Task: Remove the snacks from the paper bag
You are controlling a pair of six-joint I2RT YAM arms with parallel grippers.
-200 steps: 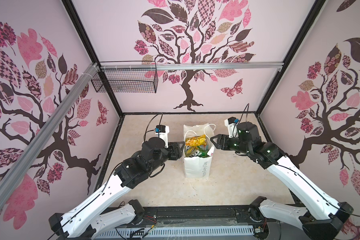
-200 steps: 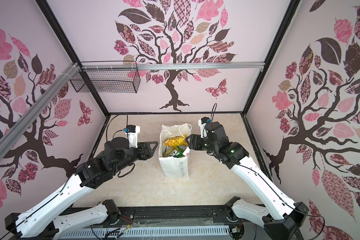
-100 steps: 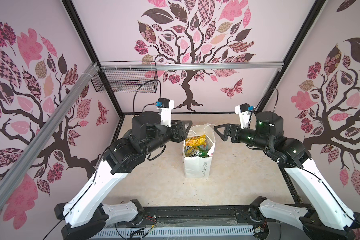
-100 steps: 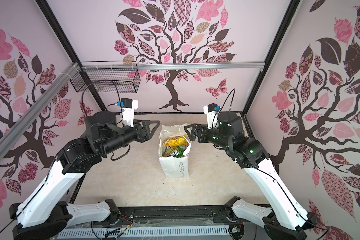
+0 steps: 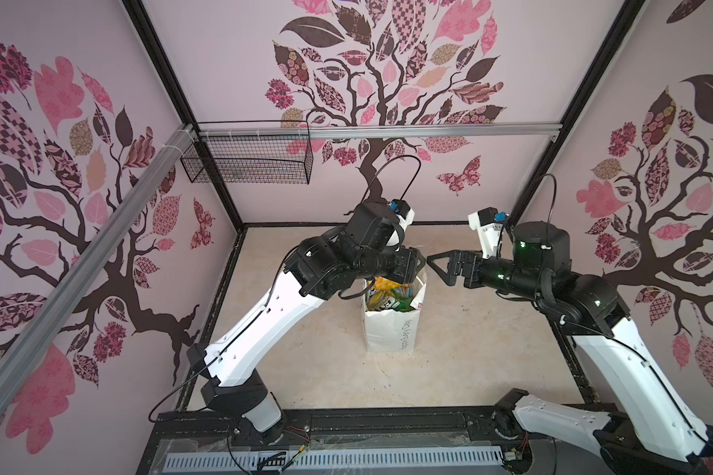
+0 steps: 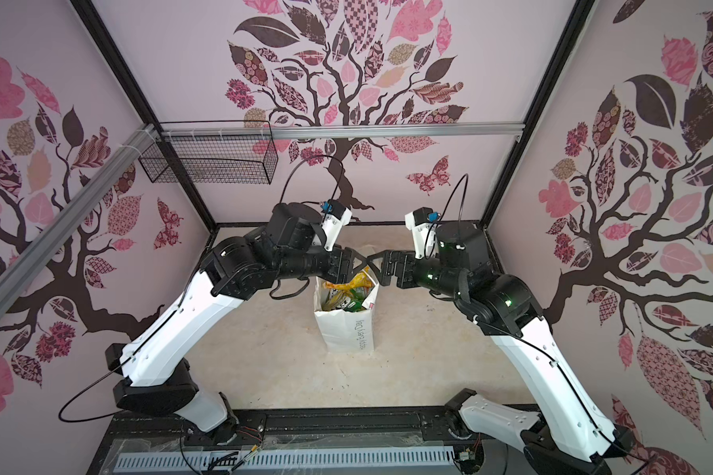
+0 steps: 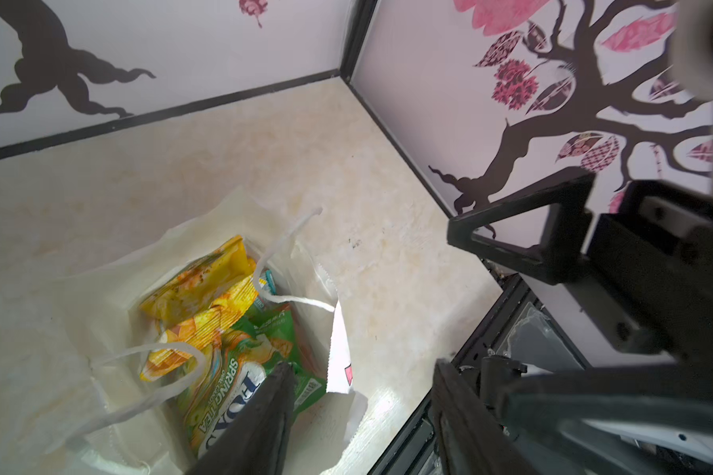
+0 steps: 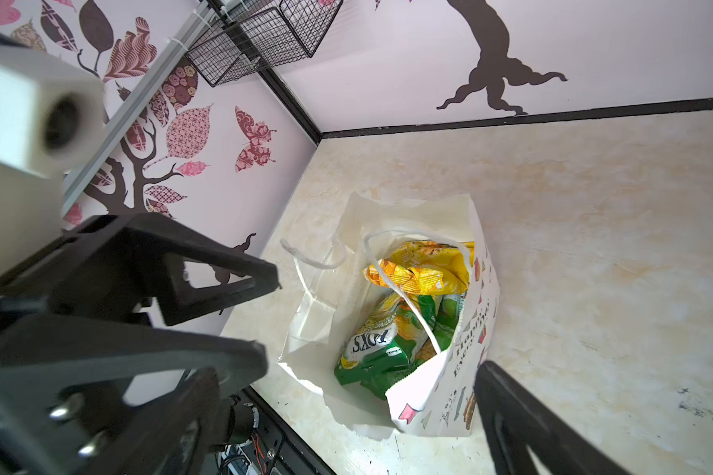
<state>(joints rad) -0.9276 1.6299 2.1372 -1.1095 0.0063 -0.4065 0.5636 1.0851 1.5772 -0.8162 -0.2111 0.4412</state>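
Note:
Both my grippers are crowding the bag's opening (image 6: 345, 296) with their fingers end to end, so my left gripper should move away before my right gripper reaches down for the top yellow packet (image 6: 359, 281).
The white paper bag (image 5: 392, 329) (image 6: 348, 331) stands upright and open in the middle of the floor. Inside lie the snacks (image 5: 389, 293) (image 6: 346, 294): yellow packets (image 7: 206, 279) (image 8: 420, 273), a green-yellow FOX'S packet (image 7: 227, 390) (image 8: 371, 345) and a green one (image 7: 274, 329). My left gripper (image 5: 418, 261) (image 7: 362, 366) hangs open above the bag's mouth, one finger over the snacks and one outside the rim, holding nothing. My right gripper (image 5: 433, 263) (image 8: 353, 370) faces it tip to tip, wide open and empty, also above the bag.
Two white cord handles (image 7: 289, 263) droop over the bag's mouth. A black wire basket (image 5: 248, 164) hangs on the back wall at the left, under an aluminium rail (image 5: 387, 130). Patterned walls close in on three sides; a black frame (image 5: 346, 415) runs along the front.
Both arms have risen from beside the bag, and the grippers now meet above its mouth. The right gripper's jaws have spread wider.

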